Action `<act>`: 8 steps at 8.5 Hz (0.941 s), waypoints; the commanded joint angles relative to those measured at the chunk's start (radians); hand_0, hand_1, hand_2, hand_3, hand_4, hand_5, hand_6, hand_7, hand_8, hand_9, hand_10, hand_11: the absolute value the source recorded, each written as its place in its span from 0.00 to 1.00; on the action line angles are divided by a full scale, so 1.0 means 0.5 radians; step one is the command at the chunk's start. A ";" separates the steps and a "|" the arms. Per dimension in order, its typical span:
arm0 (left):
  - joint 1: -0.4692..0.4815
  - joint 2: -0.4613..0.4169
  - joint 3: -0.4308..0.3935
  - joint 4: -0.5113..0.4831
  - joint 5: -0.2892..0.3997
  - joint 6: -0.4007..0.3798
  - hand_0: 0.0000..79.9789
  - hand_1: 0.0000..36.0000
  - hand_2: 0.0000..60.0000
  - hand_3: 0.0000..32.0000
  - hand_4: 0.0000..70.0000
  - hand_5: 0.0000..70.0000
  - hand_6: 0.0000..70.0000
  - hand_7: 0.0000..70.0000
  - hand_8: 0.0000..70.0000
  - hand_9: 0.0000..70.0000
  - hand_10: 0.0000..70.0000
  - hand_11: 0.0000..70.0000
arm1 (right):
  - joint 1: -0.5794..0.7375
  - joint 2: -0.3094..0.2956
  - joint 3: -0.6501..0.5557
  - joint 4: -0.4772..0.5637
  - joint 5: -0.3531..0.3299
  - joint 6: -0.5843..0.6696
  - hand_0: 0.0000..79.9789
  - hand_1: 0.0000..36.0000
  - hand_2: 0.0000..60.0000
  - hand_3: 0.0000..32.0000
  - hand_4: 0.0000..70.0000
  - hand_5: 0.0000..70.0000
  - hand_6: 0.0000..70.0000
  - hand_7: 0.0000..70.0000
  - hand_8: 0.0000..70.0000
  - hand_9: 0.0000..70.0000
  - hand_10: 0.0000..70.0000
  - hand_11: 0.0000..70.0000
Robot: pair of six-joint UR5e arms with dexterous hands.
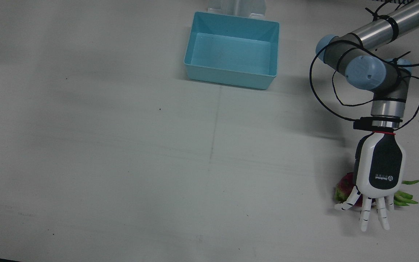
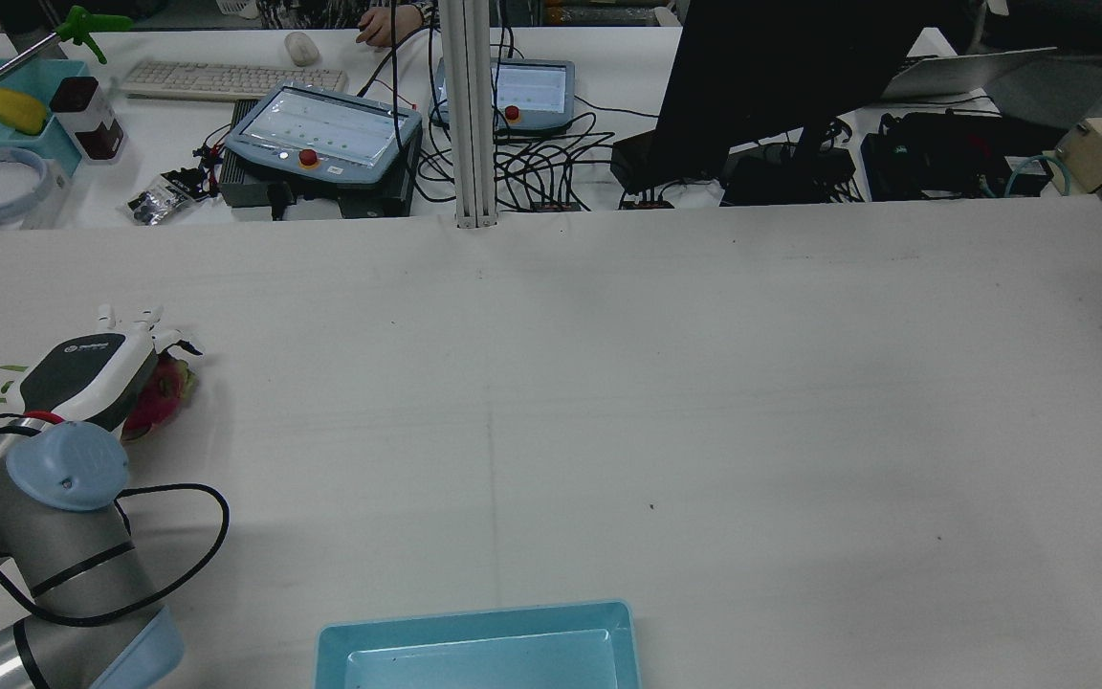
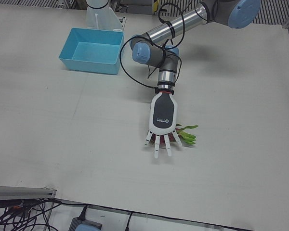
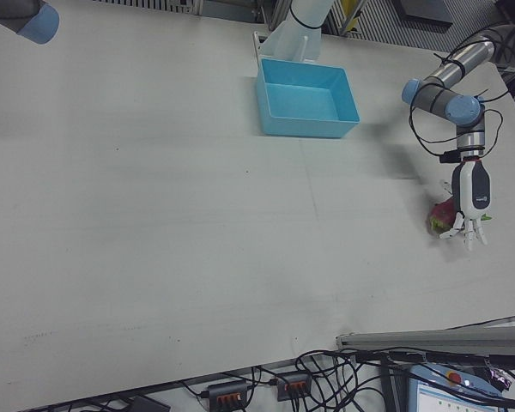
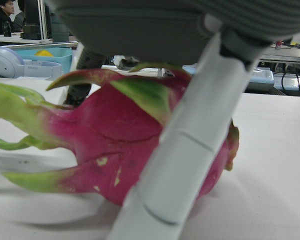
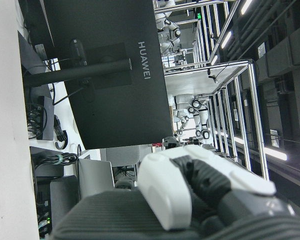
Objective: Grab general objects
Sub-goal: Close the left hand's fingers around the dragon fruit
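Note:
The green leaf tips (image 5: 30,181) stand clear of their shadow (image 5: 75,224), so I expect them to stay spread out when I carry the pink dragon fruit.
A pink dragon fruit (image 1: 344,186) with green leaf tips lies on the white table near the robot's left edge. It also shows in the rear view (image 2: 165,390), the right-front view (image 4: 437,217) and close up in the left hand view (image 5: 105,145). My left hand (image 1: 378,174) is palm-down right over it, fingers spread and extended past the fruit, so it is open. One finger (image 5: 185,155) crosses in front of the fruit; I cannot tell whether it touches. My right hand (image 6: 190,200) shows only in its own view, away from the table.
A light blue empty bin (image 1: 227,78) stands at the robot's side of the table, in the middle; it also shows in the rear view (image 2: 474,620). A black monitor (image 2: 761,77), keyboards and cables lie beyond the table's far edge.

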 commanded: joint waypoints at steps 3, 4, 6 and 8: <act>0.027 0.006 -0.032 0.021 -0.124 -0.005 1.00 1.00 0.18 1.00 0.00 0.47 0.00 0.10 0.08 0.00 0.00 0.00 | -0.002 0.000 0.000 0.000 -0.003 0.000 0.00 0.00 0.00 0.00 0.00 0.00 0.00 0.00 0.00 0.00 0.00 0.00; 0.027 0.006 -0.042 0.025 -0.140 -0.005 1.00 1.00 0.16 1.00 0.00 0.60 0.00 0.17 0.16 0.04 0.00 0.04 | -0.002 0.000 0.000 0.000 0.000 0.000 0.00 0.00 0.00 0.00 0.00 0.00 0.00 0.00 0.00 0.00 0.00 0.00; 0.030 0.006 -0.039 0.031 -0.144 -0.005 1.00 1.00 0.27 0.39 0.00 1.00 0.12 0.64 0.40 0.38 0.30 0.49 | -0.002 0.000 0.000 0.000 0.000 0.003 0.00 0.00 0.00 0.00 0.00 0.00 0.00 0.00 0.00 0.00 0.00 0.00; 0.030 0.009 -0.033 0.025 -0.150 -0.002 1.00 1.00 0.49 0.00 0.15 1.00 0.42 1.00 0.56 0.72 0.63 0.94 | -0.002 0.000 0.000 0.000 0.000 0.000 0.00 0.00 0.00 0.00 0.00 0.00 0.00 0.00 0.00 0.00 0.00 0.00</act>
